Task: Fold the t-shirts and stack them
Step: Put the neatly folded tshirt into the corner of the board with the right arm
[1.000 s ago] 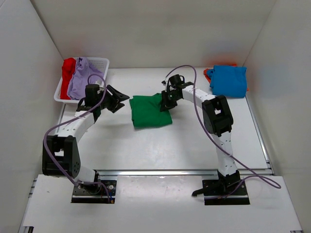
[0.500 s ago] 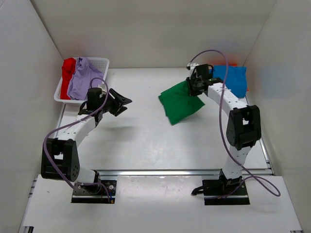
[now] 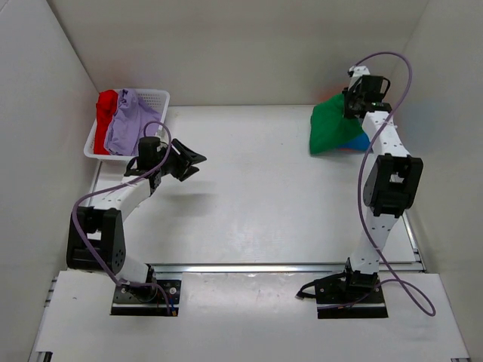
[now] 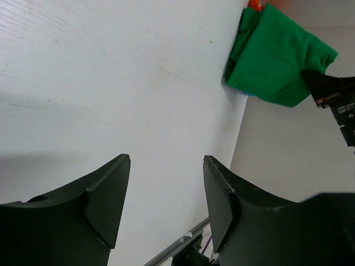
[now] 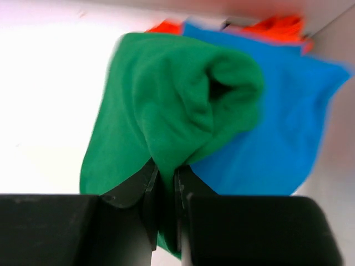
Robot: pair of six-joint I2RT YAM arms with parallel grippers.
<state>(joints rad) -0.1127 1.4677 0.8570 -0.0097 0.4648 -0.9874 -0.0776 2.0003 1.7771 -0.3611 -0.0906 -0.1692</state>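
The blue t-shirt (image 3: 358,142) can be seen past the green t-shirt's held edge (image 5: 236,91), so my right gripper should keep pulling that edge across until it covers the blue t-shirt.
My right gripper (image 3: 351,105) is shut on the folded green t-shirt (image 3: 330,128) and holds it over the blue t-shirt (image 3: 360,141) at the back right; the green shirt hangs from the pinch in the right wrist view (image 5: 172,111), with the blue shirt (image 5: 288,133) and a red one (image 5: 277,25) under it. My left gripper (image 3: 192,160) is open and empty above the table, left of centre; the left wrist view shows the green shirt far off (image 4: 277,55). A red t-shirt (image 3: 105,117) and a lavender t-shirt (image 3: 132,121) lie in the white basket (image 3: 157,96).
The basket stands at the back left by the left wall. White walls close in the table on three sides. A metal rail runs along the table's near edge (image 3: 279,266).
My right gripper carried the green shirt from the table's middle to the back right, over the blue shirt. The left arm barely moved.
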